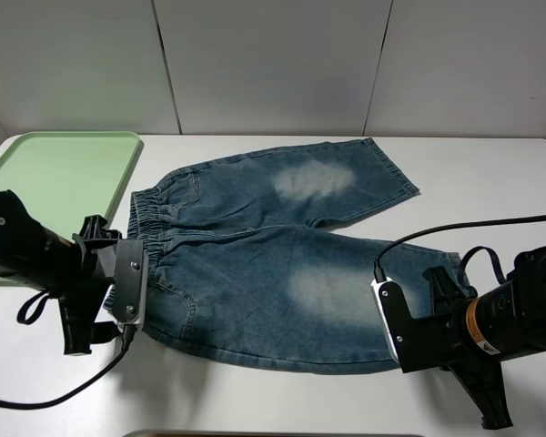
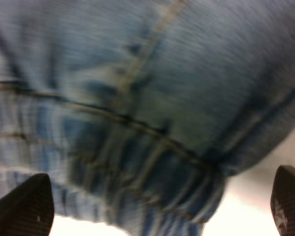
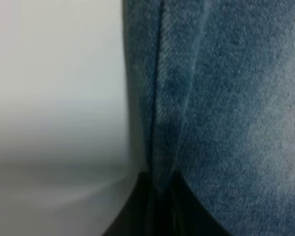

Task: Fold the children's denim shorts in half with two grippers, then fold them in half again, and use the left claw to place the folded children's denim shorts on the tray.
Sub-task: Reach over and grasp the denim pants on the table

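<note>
The shorts' curved front pockets (image 1: 176, 308) face up. I will therefore expect a hidden back pocket to come into view when I fold the near leg (image 1: 282, 296) over the far leg.
The children's denim shorts (image 1: 255, 246) lie spread flat on the white table, gathered waistband to the left and both legs pointing right. My left gripper (image 1: 135, 289) sits at the near corner of the waistband. In the left wrist view its black fingertips (image 2: 22, 209) stand wide apart, open, with the elastic waistband (image 2: 152, 172) between them. My right gripper (image 1: 389, 314) is at the hem of the near leg. The right wrist view shows it (image 3: 160, 199) shut on the folded denim edge (image 3: 162, 123). The pale green tray (image 1: 55, 173) lies at the far left, beside the waistband.
A white wall rises behind the table. Black cables trail from both arms, one looping over the table on the right (image 1: 473, 226). The tray's right rim (image 1: 127, 182) lies close to the waistband's far corner.
</note>
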Robot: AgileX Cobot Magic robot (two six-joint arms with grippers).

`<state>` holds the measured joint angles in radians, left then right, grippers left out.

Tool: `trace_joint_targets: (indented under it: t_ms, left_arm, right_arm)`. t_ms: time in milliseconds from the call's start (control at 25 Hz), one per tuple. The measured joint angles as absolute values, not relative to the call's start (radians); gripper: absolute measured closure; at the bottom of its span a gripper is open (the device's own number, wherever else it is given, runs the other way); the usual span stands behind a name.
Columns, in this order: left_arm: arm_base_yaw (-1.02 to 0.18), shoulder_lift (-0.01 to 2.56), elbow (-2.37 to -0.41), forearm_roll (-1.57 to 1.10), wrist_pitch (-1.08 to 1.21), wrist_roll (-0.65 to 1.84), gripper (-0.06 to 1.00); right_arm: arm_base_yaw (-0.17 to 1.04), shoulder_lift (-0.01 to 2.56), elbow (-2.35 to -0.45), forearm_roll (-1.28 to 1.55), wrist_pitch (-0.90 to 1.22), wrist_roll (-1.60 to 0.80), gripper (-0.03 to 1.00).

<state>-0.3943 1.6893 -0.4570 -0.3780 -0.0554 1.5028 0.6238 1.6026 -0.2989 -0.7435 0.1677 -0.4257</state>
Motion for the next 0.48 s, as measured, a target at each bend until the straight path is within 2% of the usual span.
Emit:
trace_joint_targets:
  t_ms: [480]
  left_arm:
    - [-0.395,1.696,-0.457,-0.38,-0.101,1.506,0.1]
  right_arm:
    - [0.624,1.604,-0.299,-0.746,0.119,-0.42,0.97]
